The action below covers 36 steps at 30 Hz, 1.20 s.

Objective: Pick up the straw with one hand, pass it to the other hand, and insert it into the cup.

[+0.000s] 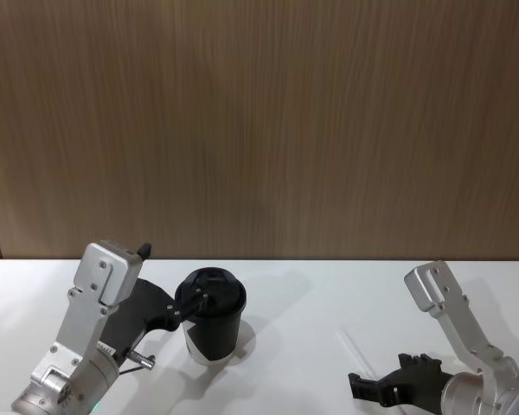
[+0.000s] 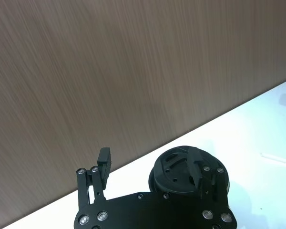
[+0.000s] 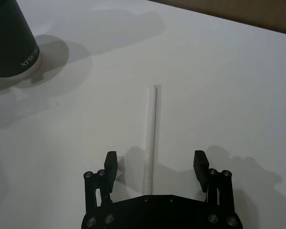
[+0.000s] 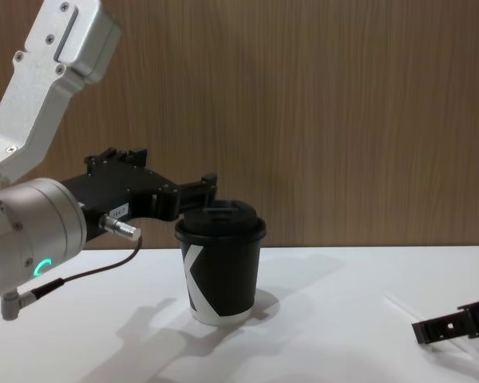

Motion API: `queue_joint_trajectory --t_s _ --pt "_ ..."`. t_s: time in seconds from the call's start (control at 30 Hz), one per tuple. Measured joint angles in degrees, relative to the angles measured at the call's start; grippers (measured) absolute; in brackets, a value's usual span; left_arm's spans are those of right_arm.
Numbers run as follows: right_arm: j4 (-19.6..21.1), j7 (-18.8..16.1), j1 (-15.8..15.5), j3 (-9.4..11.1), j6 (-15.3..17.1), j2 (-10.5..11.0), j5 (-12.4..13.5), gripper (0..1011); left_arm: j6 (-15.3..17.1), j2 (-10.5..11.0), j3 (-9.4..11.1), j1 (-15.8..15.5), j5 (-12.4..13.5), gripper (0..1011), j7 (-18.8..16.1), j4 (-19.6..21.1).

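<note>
The white straw should stay stiff and straight when the robot lifts it, its far end [image 1: 344,336] sticking out, because its length runs unbent [image 1: 360,359] past the right gripper.
The white straw [image 3: 153,133] lies flat on the white table, also faint in the head view [image 1: 355,349]. My right gripper [image 3: 155,160] hovers low over its near end, open, one finger on each side and nothing held; it sits at the table's front right [image 1: 369,386] [image 4: 433,329]. The black cup [image 1: 214,322] [image 4: 220,263] stands upright with its lid [image 2: 180,168] on, left of the straw. My left gripper [image 2: 148,161] [image 4: 206,190] hangs open at lid height right by the cup, one finger overlapping the lid's edge, gripping nothing.
A wood-panelled wall [image 1: 259,121] rises along the table's [image 1: 329,294] far edge. The straw lies about a cup's width or two to the right of the cup [image 3: 10,43]. A thin cable [image 4: 80,275] loops under my left wrist.
</note>
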State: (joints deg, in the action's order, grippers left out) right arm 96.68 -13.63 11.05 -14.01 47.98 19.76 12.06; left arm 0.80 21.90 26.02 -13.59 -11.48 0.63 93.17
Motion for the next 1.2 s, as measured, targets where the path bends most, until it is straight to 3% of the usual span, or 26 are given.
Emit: queue_joint_trajectory --t_s 0.8,1.2 --pt "-0.42 -0.8 -0.4 -0.1 -0.62 -0.18 -1.37 998 0.0 0.0 0.0 0.0 0.0 1003 0.0 0.0" --pt "-0.48 -1.2 -0.32 -0.47 -1.33 -0.15 -2.3 697 0.0 0.0 0.0 0.0 0.0 1003 0.0 0.0"
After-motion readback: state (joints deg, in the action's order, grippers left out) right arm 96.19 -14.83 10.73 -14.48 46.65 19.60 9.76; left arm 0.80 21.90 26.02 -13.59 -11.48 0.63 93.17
